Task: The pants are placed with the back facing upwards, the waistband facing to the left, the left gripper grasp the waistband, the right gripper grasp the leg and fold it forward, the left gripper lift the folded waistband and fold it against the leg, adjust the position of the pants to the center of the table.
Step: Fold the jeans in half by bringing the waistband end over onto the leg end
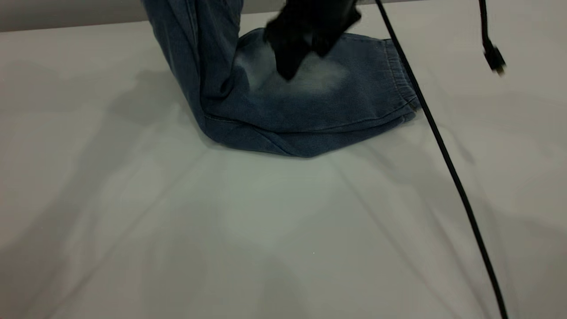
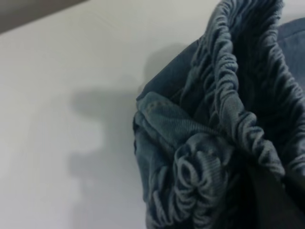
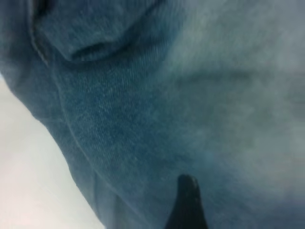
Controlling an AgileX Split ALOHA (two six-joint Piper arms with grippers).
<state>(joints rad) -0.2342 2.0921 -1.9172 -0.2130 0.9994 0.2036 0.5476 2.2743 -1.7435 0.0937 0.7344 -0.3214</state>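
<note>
My right gripper needs to back away toward the hem [image 1: 398,75] first, because it hovers over the leg's pale faded oval [image 1: 320,77], where the raised waistband has to land.
The pants [image 1: 310,110] lie folded at the far middle of the table [image 1: 177,221]. Their waistband end rises steeply out of the top of the exterior view. In the left wrist view the gathered elastic waistband [image 2: 228,109] is bunched right at my left gripper [image 2: 267,200], which is shut on it, fingers buried in the folds. My right gripper [image 1: 305,62] hovers open just over the pale faded oval of the leg [image 1: 328,75]. One fingertip [image 3: 188,191] shows above the denim. The hem [image 1: 398,75] points right.
A black cable [image 1: 443,146] runs diagonally across the table's right side, close to the hem. A second cable with a plug [image 1: 494,57] hangs at the far right. The table's far edge [image 1: 66,26] lies just behind the pants.
</note>
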